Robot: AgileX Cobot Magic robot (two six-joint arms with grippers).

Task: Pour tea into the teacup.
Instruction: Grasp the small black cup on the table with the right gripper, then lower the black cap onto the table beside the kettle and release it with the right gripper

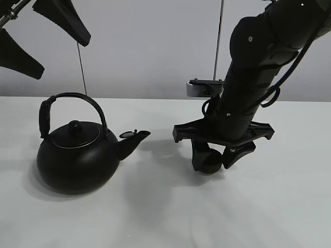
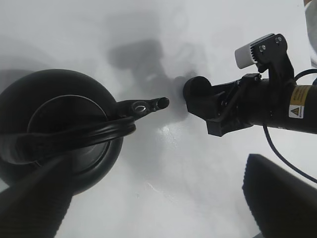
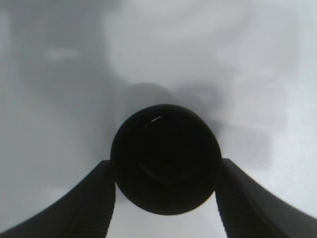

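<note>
The teacup (image 1: 211,163) under the robot's right gripper stands away from the kettle's spout, so next the right gripper puts it nearer to the kettle and moves back before pouring.
The small black teacup (image 1: 211,164) is held just above the white table, right of centre. My right gripper (image 1: 213,163) reaches down over it, with a finger against each side. In the right wrist view the teacup (image 3: 166,163) sits between the two fingers (image 3: 99,198), both touching it. A small light glint shows inside its rim; I see no tea stream. The big black kettle (image 1: 77,160) with a hoop handle stands to the left, spout (image 1: 135,137) pointing at the cup. My left gripper (image 1: 44,39) hangs open and empty high above the kettle (image 2: 59,114). The cup also shows in the left wrist view (image 2: 195,91).
The white table (image 1: 165,217) reaches back to a grey wall. Two thin vertical rods (image 1: 220,36) stand at the back. The right arm (image 2: 267,104) leans in from the upper right, with its wrist camera (image 1: 199,88) sticking out toward the middle.
</note>
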